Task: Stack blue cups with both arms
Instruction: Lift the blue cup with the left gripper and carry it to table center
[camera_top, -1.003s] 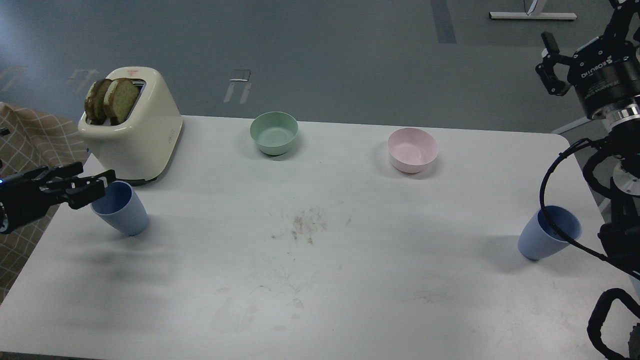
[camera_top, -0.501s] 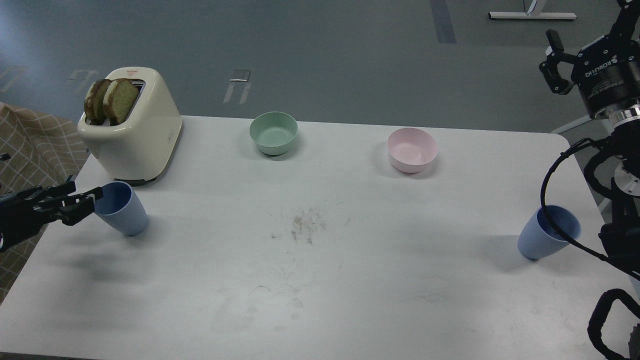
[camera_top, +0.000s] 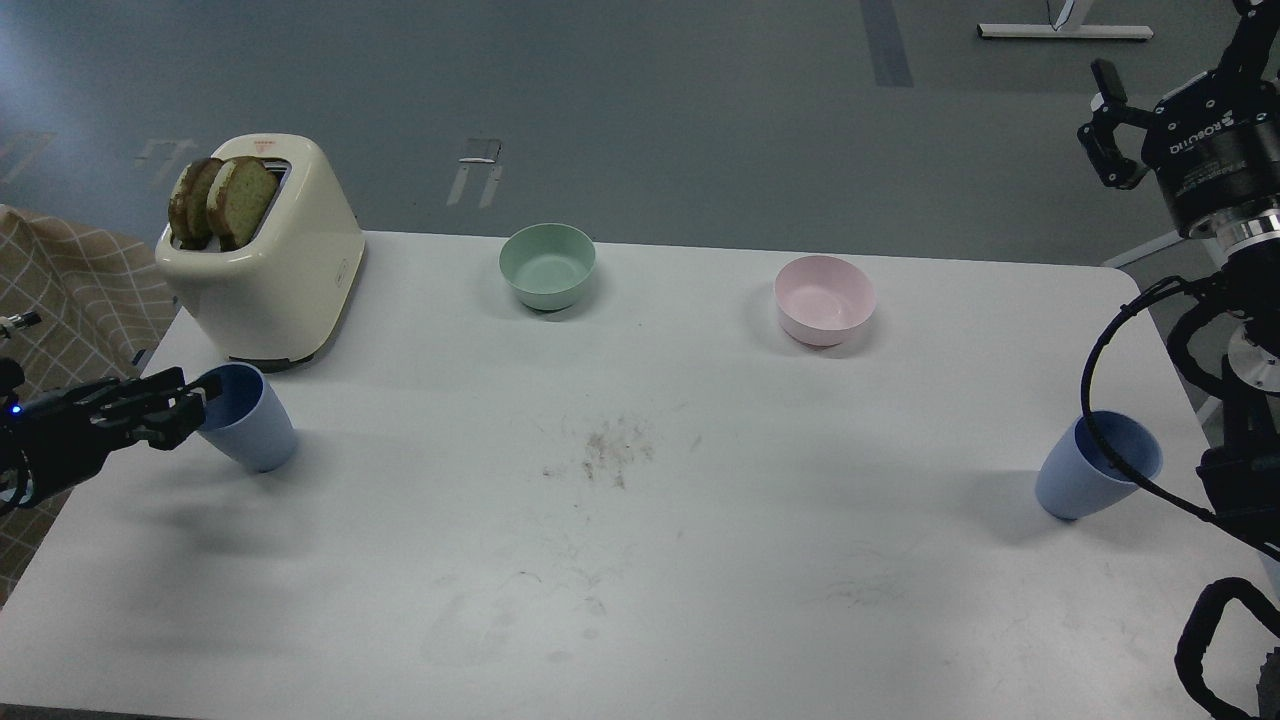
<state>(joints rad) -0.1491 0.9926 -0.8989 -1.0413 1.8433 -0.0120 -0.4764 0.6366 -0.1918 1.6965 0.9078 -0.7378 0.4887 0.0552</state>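
The blue cup (camera_top: 1094, 468) on the right gets narrower from opening to base (camera_top: 1064, 506), so I expect it to go part of the way down into the other blue cup when I later lower it.
Two blue cups stand upright on the white table (camera_top: 640, 560). The left cup (camera_top: 250, 425) is in front of the toaster. The right cup (camera_top: 1085, 475) is near the table's right edge, with a black cable looping across its mouth. My left gripper (camera_top: 192, 408) comes in low from the left, its fingertips at the left cup's rim, and is nearly closed. My right gripper (camera_top: 1100, 125) is raised high beyond the table's far right corner, well above the right cup, open and empty.
A cream toaster (camera_top: 265, 265) with two slices of bread stands at the back left, just behind the left cup. A mint-green bowl (camera_top: 548, 265) and a pink bowl (camera_top: 825, 300) sit along the back. A checked cloth (camera_top: 60, 300) lies left of the table.
My left gripper dropped and drew back left from over the left cup, then edged right to its rim. My right gripper stayed almost still. The cups have not moved.
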